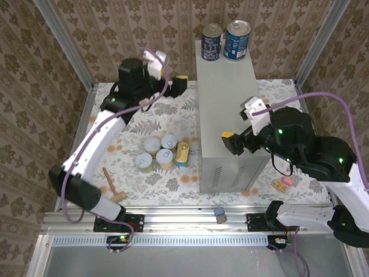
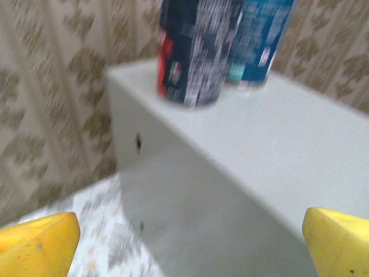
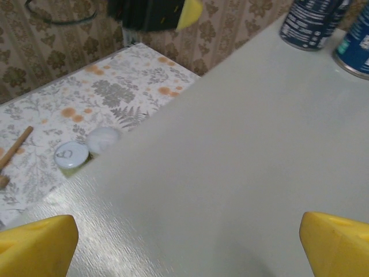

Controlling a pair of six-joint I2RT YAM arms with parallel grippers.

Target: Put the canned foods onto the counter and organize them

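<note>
The plain-lidded can at the far edge of the cluster has an open way to it, so my empty left gripper should keep moving down until its fingers are around that can.
Two tall dark-blue cans stand upright at the far end of the grey counter. Several short yellow-labelled cans and a flat gold oblong tin sit clustered on the floral table left of the counter. My left gripper hangs open beside the counter's far left edge, nothing between its yellow fingertips. It faces the blue cans. My right gripper is open and empty above the counter's near half, with the blue cans ahead of it.
A small wooden mallet lies at the table's near left. A teal block rests on the front rail. A pink object lies right of the counter's base. Patterned walls close in the back and sides.
</note>
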